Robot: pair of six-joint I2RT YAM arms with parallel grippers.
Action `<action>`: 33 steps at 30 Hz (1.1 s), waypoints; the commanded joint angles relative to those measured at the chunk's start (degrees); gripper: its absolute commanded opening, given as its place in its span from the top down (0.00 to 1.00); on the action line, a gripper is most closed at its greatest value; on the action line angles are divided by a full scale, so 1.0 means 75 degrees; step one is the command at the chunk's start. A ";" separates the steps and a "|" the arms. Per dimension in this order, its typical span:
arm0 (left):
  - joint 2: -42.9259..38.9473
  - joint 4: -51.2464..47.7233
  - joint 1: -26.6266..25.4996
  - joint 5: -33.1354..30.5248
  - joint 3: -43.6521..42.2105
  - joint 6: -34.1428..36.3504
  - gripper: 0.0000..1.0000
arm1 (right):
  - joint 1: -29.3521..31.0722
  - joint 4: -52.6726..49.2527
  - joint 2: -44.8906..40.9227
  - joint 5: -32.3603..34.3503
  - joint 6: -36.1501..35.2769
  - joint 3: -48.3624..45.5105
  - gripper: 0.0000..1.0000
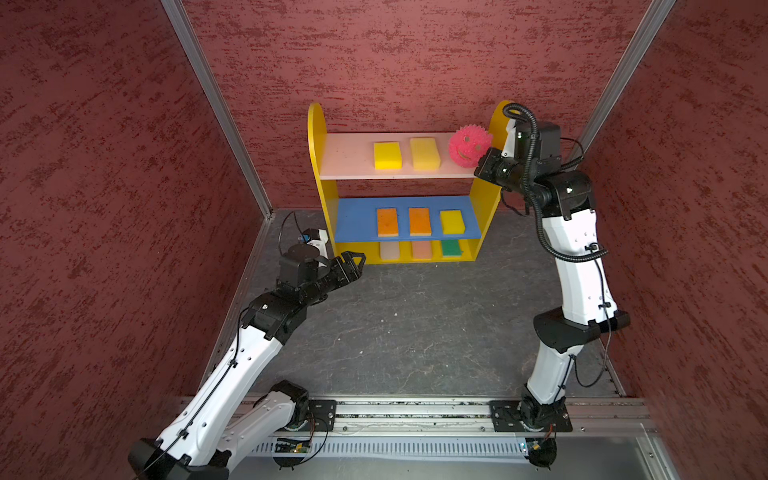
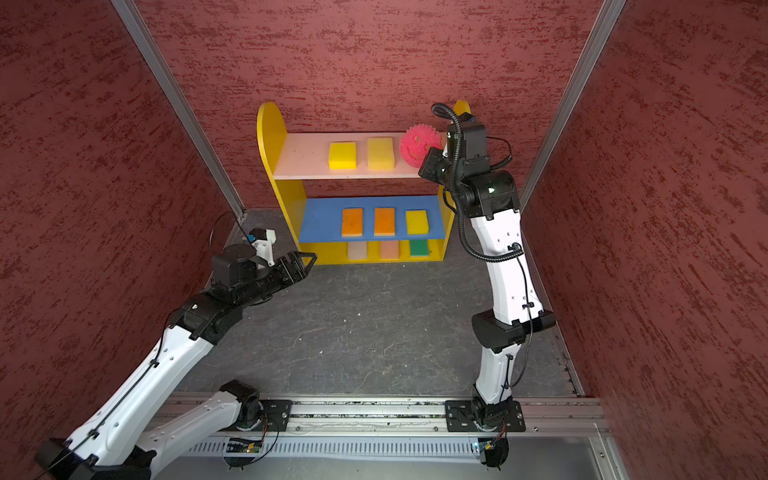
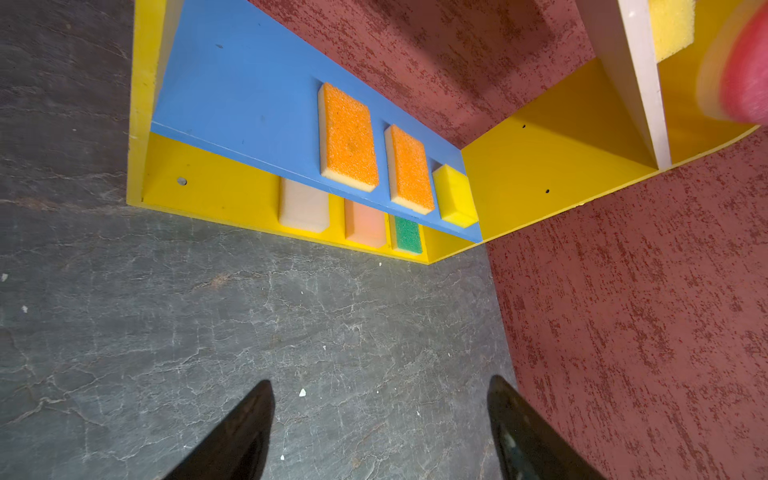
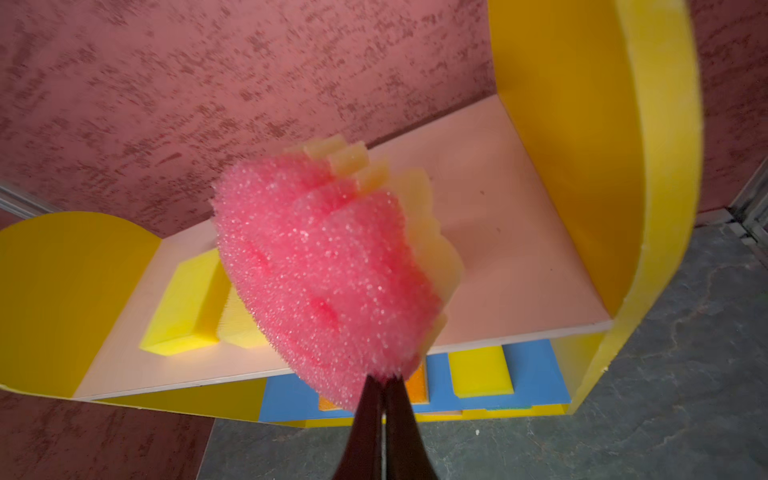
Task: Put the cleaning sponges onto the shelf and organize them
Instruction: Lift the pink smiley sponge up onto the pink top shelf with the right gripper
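The round pink smiley sponge (image 1: 469, 146) is over the top board's empty end (image 4: 516, 260), clear of its neighbours, so my right gripper should keep lowering it and let go there.
The shelf (image 1: 316, 137) stands against the back wall. My right gripper (image 4: 382, 379) is shut on the lower edge of the round pink smiley sponge (image 1: 469, 145), holding it upright over the right end of the pale pink top board (image 1: 349, 160). Two yellow sponges (image 1: 387, 155) (image 1: 424, 153) lie on that board. The blue middle board (image 1: 355, 218) carries two orange sponges (image 1: 387, 222) (image 1: 419, 221) and a yellow one (image 1: 452, 222). Cream (image 1: 390, 250), peach (image 1: 422, 249) and green (image 1: 451, 247) sponges lie on the bottom board. My left gripper (image 1: 358, 259) hovers open and empty by the shelf's lower left corner.
Red textured walls (image 1: 104, 187) close in the left, right and back sides. The dark grey floor mat (image 1: 415, 324) stretches in front of the shelf. A metal rail (image 1: 411, 415) with both arm bases runs along the front edge.
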 commanded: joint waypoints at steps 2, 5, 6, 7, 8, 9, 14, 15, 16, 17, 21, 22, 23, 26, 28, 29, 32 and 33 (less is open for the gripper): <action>0.0023 -0.0069 0.0153 0.0175 -0.0140 0.0052 0.20 | -0.0170 0.0688 -0.0024 -0.0327 0.0305 -0.0076 1.00; 0.0088 -0.0064 0.0217 0.0237 -0.0148 0.0053 0.20 | -0.0301 0.0782 0.0073 -0.0509 0.0450 -0.0075 1.00; 0.0111 -0.0029 0.0239 0.0267 -0.0163 0.0042 0.20 | -0.0348 0.0783 0.0119 -0.0538 0.0525 -0.0074 1.00; 0.0129 -0.0028 0.0259 0.0274 -0.0178 0.0027 0.20 | -0.0396 0.0784 0.0163 -0.0617 0.0587 -0.0074 1.00; 0.0136 -0.0011 0.0276 0.0289 -0.0196 0.0018 0.20 | -0.0419 0.0774 0.0192 -0.0688 0.0639 -0.0073 1.00; 0.0146 0.0004 0.0309 0.0306 -0.0210 0.0018 0.20 | -0.0447 0.0762 0.0242 -0.0722 0.0665 -0.0076 1.00; 0.0264 0.0031 0.0384 0.0401 -0.0205 0.0024 0.19 | -0.0517 0.0744 0.0298 -0.0788 0.0736 -0.0078 0.96; 0.0293 0.0049 0.0390 0.0425 -0.0199 0.0018 0.20 | -0.0546 0.0733 0.0309 -0.0819 0.0758 -0.0088 0.95; 0.0322 0.0068 0.0404 0.0437 -0.0199 0.0012 0.20 | -0.0585 0.0712 0.0315 -0.0844 0.0771 -0.0099 0.92; 0.0338 0.0077 0.0402 0.0454 -0.0191 0.0006 0.20 | -0.0609 0.0680 0.0325 -0.0860 0.0789 -0.0092 0.91; 0.0355 0.0115 0.0401 0.0468 -0.0221 -0.0017 0.20 | -0.0682 0.0602 0.0315 -0.0964 0.0806 -0.0105 0.81; 0.0364 0.0123 0.0399 0.0464 -0.0231 -0.0028 0.20 | -0.0689 0.0599 0.0311 -0.0974 0.0806 -0.0099 0.79; 0.0374 0.0129 0.0401 0.0471 -0.0234 -0.0029 0.20 | -0.0684 0.0586 0.0298 -0.0974 0.0814 -0.0103 0.77; 0.0416 0.0159 0.0401 0.0523 -0.0231 -0.0071 0.20 | -0.0729 0.0570 0.0270 -0.0992 0.0813 -0.0096 0.72; 0.0417 0.0159 0.0405 0.0539 -0.0234 -0.0085 0.20 | -0.0750 0.0552 0.0272 -0.1015 0.0807 -0.0097 0.70; 0.0417 0.0166 0.0402 0.0537 -0.0242 -0.0091 0.20 | -0.0750 0.0558 0.0258 -0.1037 0.0806 -0.0096 0.70; 0.0403 0.0160 0.0400 0.0532 -0.0269 -0.0099 0.20 | -0.0776 0.0532 0.0257 -0.1074 0.0807 -0.0096 0.70; 0.0397 0.0165 0.0400 0.0529 -0.0285 -0.0112 0.20 | -0.0783 0.0533 0.0238 -0.1091 0.0806 -0.0107 0.70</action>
